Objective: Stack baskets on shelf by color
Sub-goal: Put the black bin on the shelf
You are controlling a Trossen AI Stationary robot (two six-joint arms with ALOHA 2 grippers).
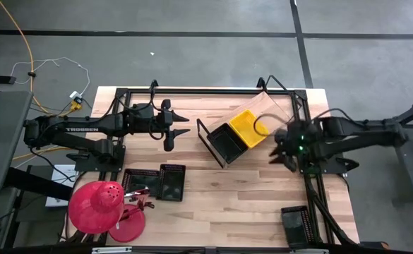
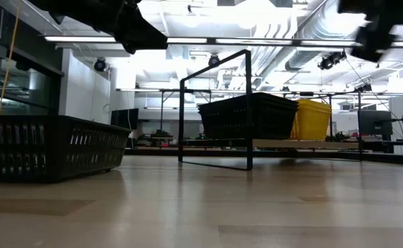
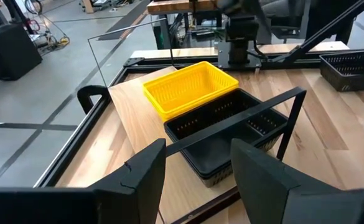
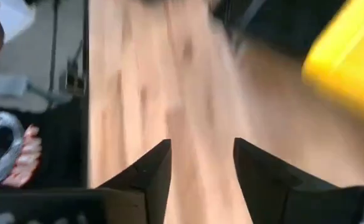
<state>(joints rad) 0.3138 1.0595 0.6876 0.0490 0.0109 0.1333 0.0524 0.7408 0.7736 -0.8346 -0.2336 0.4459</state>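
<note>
My right gripper is empty, and the lone black basket (image 1: 298, 227) lies free with open table toward my gripper. I keep going toward its near rim (image 1: 294, 208) until the open fingers are on both sides of the rim.
The slanted wooden shelf (image 1: 275, 107) stands right of the table's middle, and its black frame (image 2: 215, 103) shows in the low view. A black basket (image 1: 227, 143) (image 3: 225, 140) and a yellow basket (image 1: 247, 128) (image 3: 191, 90) sit side by side on its board. My left gripper (image 1: 174, 132) (image 3: 197, 146) hovers open to the left of the shelf, facing both baskets. My right gripper (image 1: 280, 148) (image 4: 201, 146) is open and empty above the table by the shelf's right side. Its wrist view is blurred, with the yellow basket (image 4: 350, 56) at one edge.
Two black baskets (image 1: 157, 182) (image 2: 43, 148) rest on the table near its front left. Another black basket (image 1: 296, 226) sits at the front right corner. A red dome-shaped object (image 1: 97, 207) lies at the front left. Black frame rails (image 1: 312, 187) border the table.
</note>
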